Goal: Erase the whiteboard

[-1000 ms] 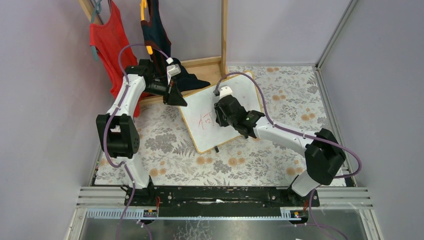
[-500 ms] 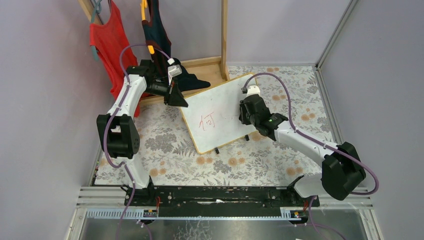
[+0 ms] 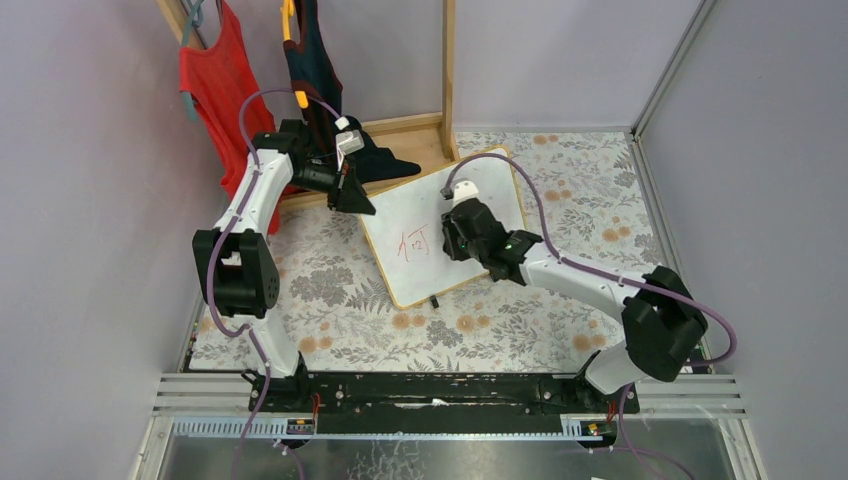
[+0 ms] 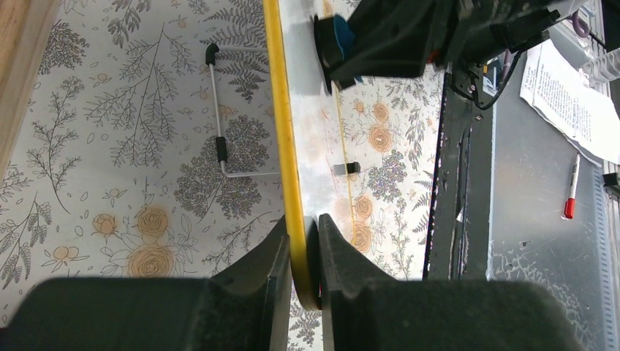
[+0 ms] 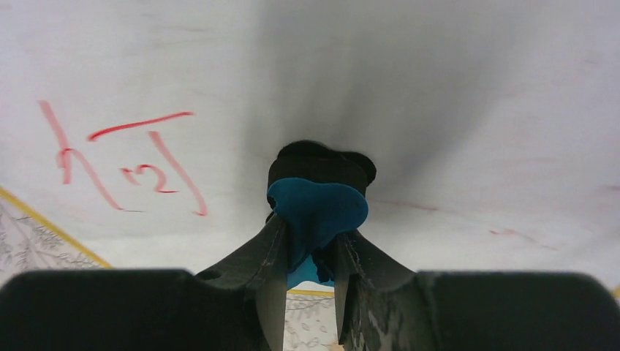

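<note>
Next, my right gripper sweeps the eraser back toward the frame edge my left gripper holds, because red characters are on the board beside the eraser and it should pass over them.
The whiteboard with a thin yellow frame is held tilted on the floral table. Red characters show on its lower left face. My left gripper is shut on the board's upper left frame edge, which sits between its jaws. My right gripper is shut on a blue eraser with a black pad, pressed to the board just right of the red characters. Faint red smears lie to the eraser's right. The eraser also shows in the left wrist view.
A red garment and a dark garment hang on a wooden rack at the back left. A wire stand lies behind the board. A red marker and paper lie past the near rail.
My right gripper with the eraser swept right across the board, then came back left to just right of the characters. The left gripper and board have not moved.
</note>
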